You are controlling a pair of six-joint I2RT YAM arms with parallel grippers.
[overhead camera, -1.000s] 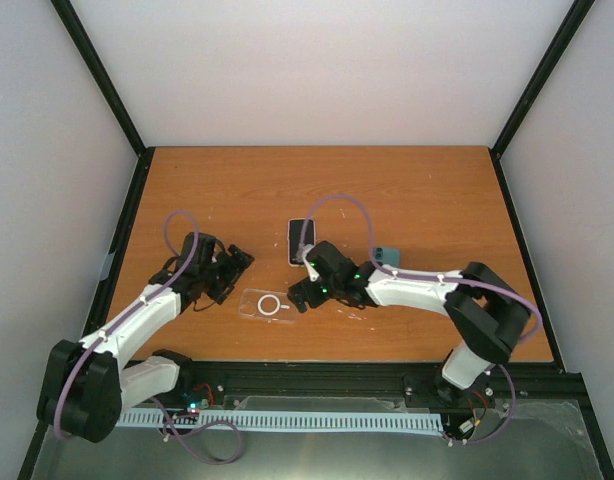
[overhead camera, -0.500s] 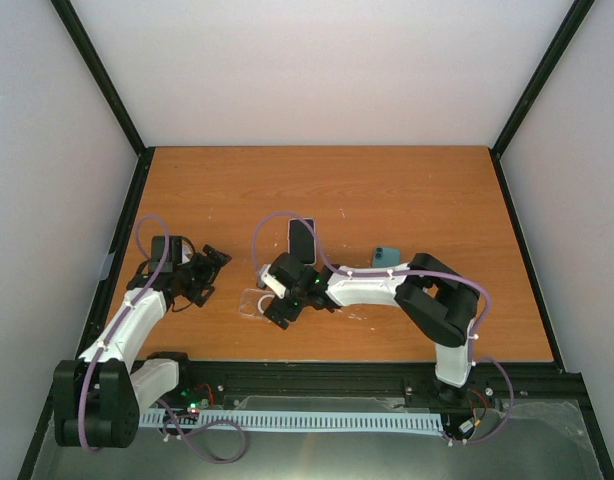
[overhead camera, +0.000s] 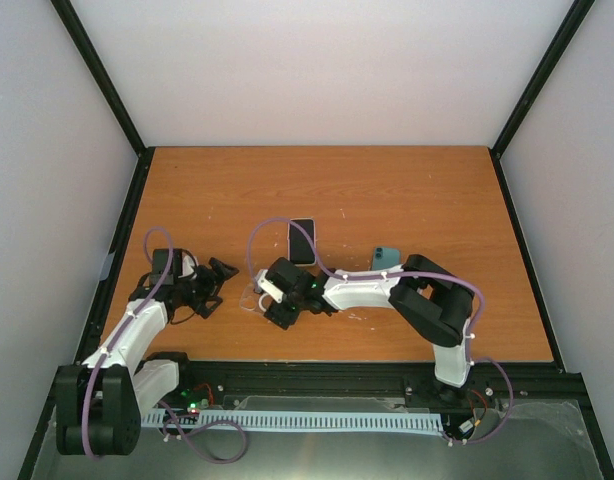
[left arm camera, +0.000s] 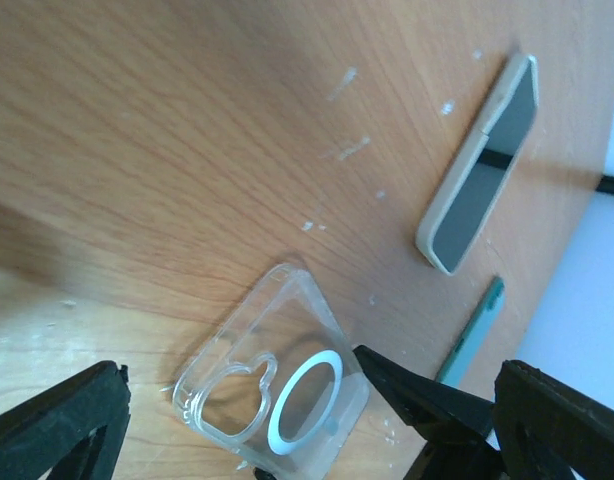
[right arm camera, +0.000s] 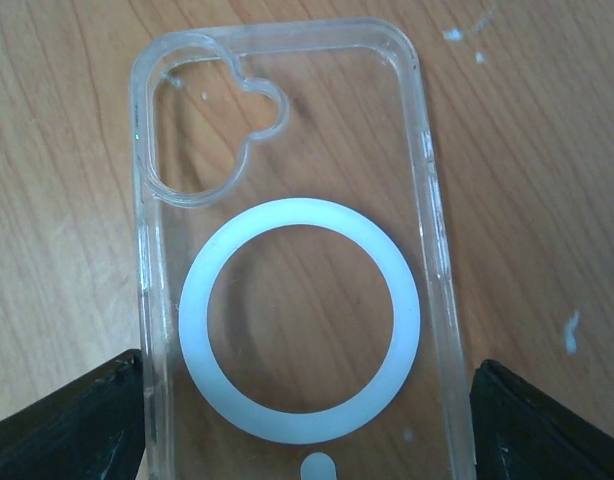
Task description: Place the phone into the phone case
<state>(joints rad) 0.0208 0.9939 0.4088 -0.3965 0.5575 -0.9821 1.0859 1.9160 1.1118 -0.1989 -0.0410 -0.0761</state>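
The clear phone case lies back up (right arm camera: 305, 318) and its open side faces down, so next my right gripper turns the case over before the phone goes in.
The clear phone case (right arm camera: 287, 250) with a white ring lies flat on the wooden table, also in the top view (overhead camera: 253, 298) and the left wrist view (left arm camera: 272, 380). My right gripper (overhead camera: 272, 302) is open right over it, and its fingers (right arm camera: 67, 425) straddle the case's two long sides at the ring end; I cannot tell if they touch it. The phone (overhead camera: 302, 240) lies screen up a little beyond the case, light-edged in the left wrist view (left arm camera: 482, 165). My left gripper (overhead camera: 213, 280) is open and empty, just left of the case, pointing at it.
A thin teal object (overhead camera: 385, 258) lies right of the phone, also in the left wrist view (left arm camera: 472, 330). My right arm's forearm (overhead camera: 362, 290) stretches across the table's front middle. Black frame posts stand at the table's corners.
My right gripper has moved left from beside the phone to over the clear case. My left gripper has pulled back to the left and nearer, away from the case.
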